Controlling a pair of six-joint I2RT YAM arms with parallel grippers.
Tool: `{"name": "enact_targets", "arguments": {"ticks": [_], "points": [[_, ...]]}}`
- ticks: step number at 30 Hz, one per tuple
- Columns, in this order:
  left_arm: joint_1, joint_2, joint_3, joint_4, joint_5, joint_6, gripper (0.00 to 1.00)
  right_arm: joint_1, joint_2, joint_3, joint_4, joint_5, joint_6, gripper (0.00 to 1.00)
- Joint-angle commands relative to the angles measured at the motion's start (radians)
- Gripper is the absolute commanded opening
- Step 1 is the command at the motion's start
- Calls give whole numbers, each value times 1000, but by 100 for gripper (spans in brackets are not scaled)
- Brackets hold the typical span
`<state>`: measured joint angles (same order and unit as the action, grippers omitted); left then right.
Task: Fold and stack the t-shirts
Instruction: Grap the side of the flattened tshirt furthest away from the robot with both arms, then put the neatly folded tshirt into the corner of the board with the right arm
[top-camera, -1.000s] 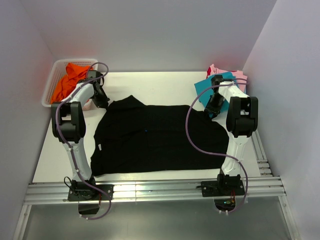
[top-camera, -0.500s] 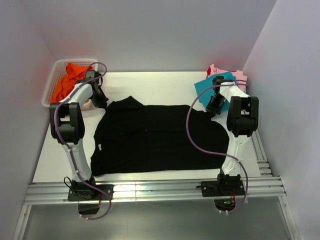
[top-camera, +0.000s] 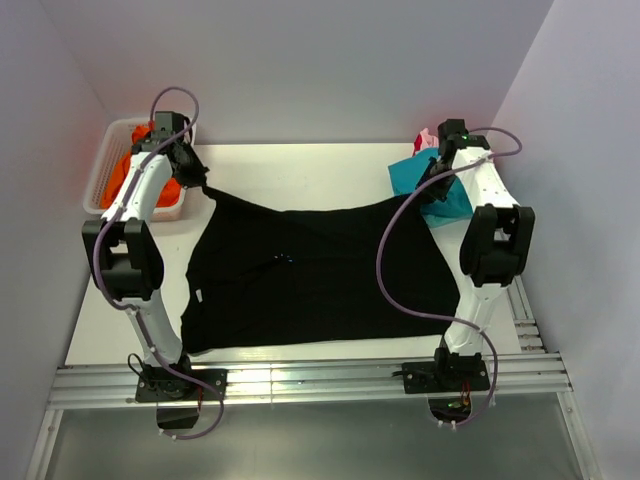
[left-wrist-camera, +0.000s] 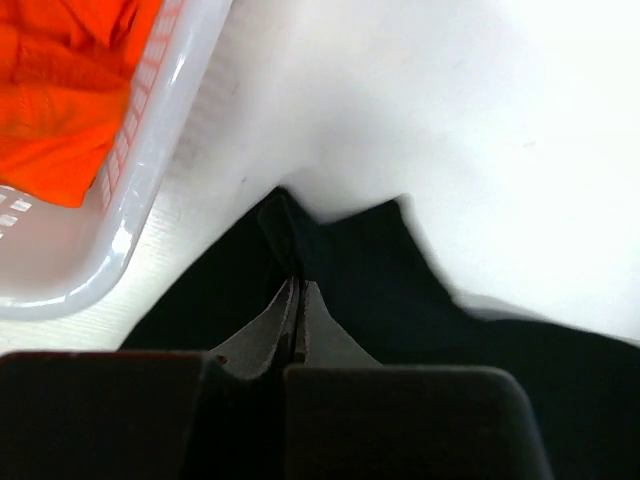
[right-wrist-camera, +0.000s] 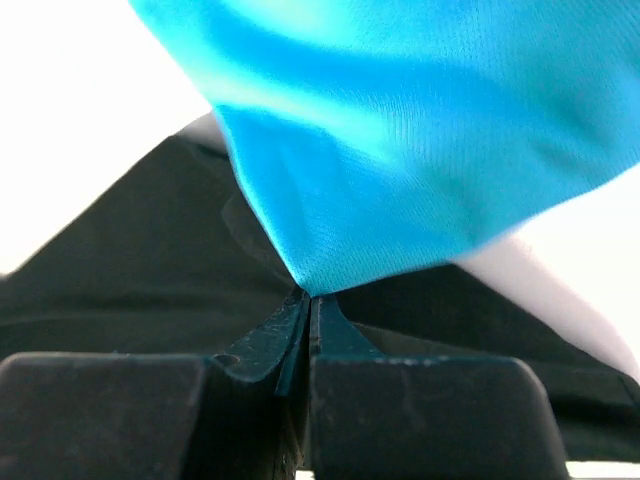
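I should pull the teal t-shirt back toward the pink t-shirt (top-camera: 426, 140) with my right gripper before folding, because it is pinching a corner of the teal t-shirt (right-wrist-camera: 310, 278) over the black t-shirt.
A large black t-shirt (top-camera: 310, 280) lies spread on the white table (top-camera: 300, 165), its small light-blue logo (top-camera: 288, 258) near the middle. My left gripper (top-camera: 197, 180) is shut on its far left corner (left-wrist-camera: 300, 250) and holds it up off the table beside the basket. My right gripper (top-camera: 428, 190) is shut at the far right corner; the black t-shirt (right-wrist-camera: 130, 260) rises taut to it, and a corner of the teal t-shirt (right-wrist-camera: 400, 150) is pinched at the fingertips too. The teal t-shirt (top-camera: 447, 195) hangs by that gripper.
A white mesh basket (top-camera: 100, 160) with an orange t-shirt (top-camera: 125, 172) stands at the far left; its rim (left-wrist-camera: 150, 170) is close to my left gripper. A pink t-shirt (top-camera: 428, 137) lies at the far right corner. Grey walls close in the table.
Both grippers have risen and moved away toward the back, lifting the black t-shirt's far corners while its far edge sags between them. The teal t-shirt has been dragged up with the right gripper.
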<state>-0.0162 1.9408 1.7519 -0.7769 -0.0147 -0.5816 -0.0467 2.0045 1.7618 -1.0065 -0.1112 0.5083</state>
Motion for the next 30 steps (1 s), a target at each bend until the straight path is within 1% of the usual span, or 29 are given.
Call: {"name": "enact_targets", "arguments": {"ticks": [1,9,14,18,19,22,26,30], "points": [[2,-68,57,-27,21,-14,0,-4,-119,9,-17,-44,21,0],[1,-146,28,-50,19,-17,0,-5,-223,-100,9,-59,18,0],[-1,-221,1,-71,19,-14,0,-13,-285,-160,8,-28,22,0],[-2,-289,-61,-76,19,-24,0,-60,-361,-252,26,16,47,0],[-4,-305,-77,-74,-11,-27,0,-71,-372,-275,34,22,49,0],[-21,-365,-133,-76,-25,-38,0,-108,-411,-340,45,21,61,0],[-60,-449,-218,-76,-41,-61,0,-116,-435,-396,46,27,64,0],[-113,-500,-307,-78,-56,-99,0,-125,-452,-438,54,19,67,0]]}}
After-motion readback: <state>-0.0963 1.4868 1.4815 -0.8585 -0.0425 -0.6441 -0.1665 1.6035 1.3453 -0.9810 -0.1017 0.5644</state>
